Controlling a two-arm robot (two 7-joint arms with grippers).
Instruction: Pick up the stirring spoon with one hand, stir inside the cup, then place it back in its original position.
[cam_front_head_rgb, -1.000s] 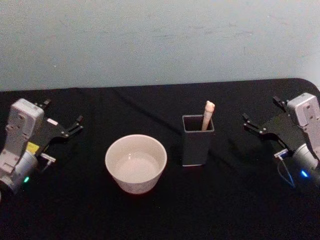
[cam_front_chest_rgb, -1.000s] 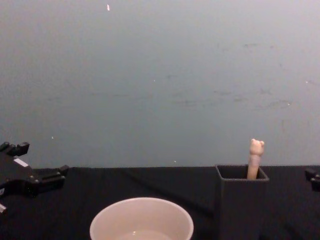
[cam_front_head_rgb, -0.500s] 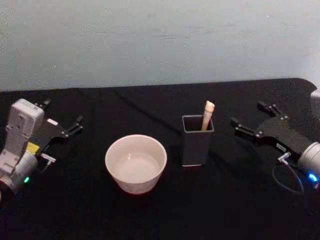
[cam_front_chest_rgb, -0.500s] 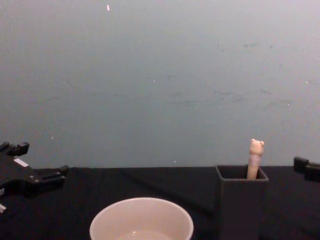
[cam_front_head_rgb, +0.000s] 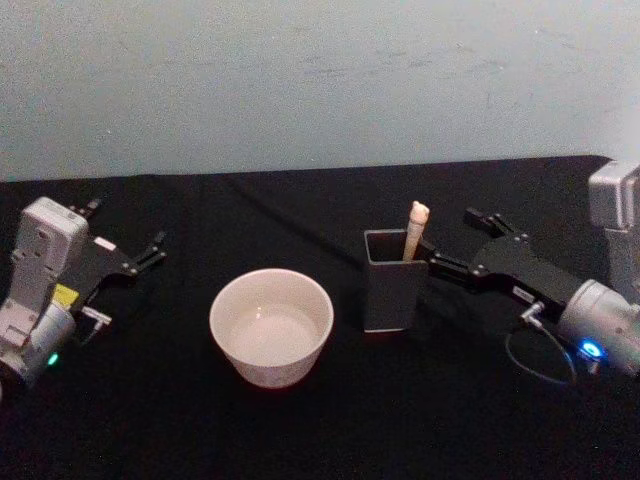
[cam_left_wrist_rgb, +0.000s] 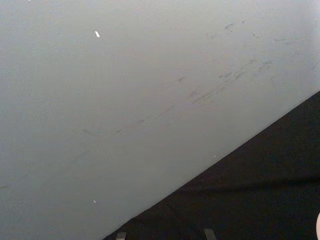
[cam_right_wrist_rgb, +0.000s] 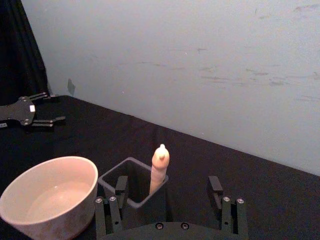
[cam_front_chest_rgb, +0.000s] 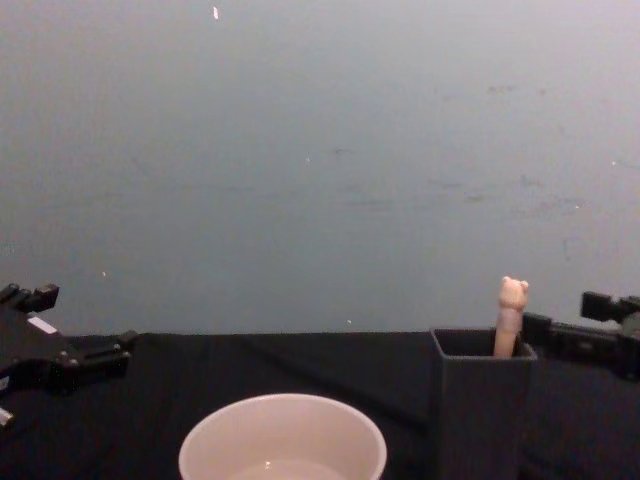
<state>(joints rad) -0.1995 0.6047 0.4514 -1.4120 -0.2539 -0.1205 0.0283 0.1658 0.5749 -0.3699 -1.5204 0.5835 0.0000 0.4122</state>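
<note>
Only the beige handle (cam_front_chest_rgb: 510, 318) shows above the holder's rim (cam_front_chest_rgb: 484, 357). I should expect a thin stem and a round, shiny spoon head to be hidden inside.
The stirring spoon (cam_front_head_rgb: 416, 230) stands in the dark grey square holder (cam_front_head_rgb: 390, 292), its beige bear-topped handle (cam_front_chest_rgb: 512, 312) sticking out above the rim. To the holder's left sits the cream-white bowl (cam_front_head_rgb: 271, 325). My right gripper (cam_front_head_rgb: 452, 240) is open just right of the holder, at handle height, touching nothing. In the right wrist view the spoon (cam_right_wrist_rgb: 159, 170) rises from the holder (cam_right_wrist_rgb: 131, 192) ahead of my open right gripper (cam_right_wrist_rgb: 168, 186), and the bowl (cam_right_wrist_rgb: 50, 195) is beside it. My left gripper (cam_front_head_rgb: 128, 228) rests open and parked at the table's far left.
A black cloth (cam_front_head_rgb: 330, 430) covers the table, and a pale wall (cam_front_head_rgb: 320, 80) rises right behind it. The left gripper (cam_right_wrist_rgb: 30, 115) lies far off beyond the bowl. Bare cloth lies in front of the bowl and holder.
My right arm has swung in from the table's right edge toward the holder, its open jaws now close to the spoon handle. The left arm, bowl and spoon have not moved.
</note>
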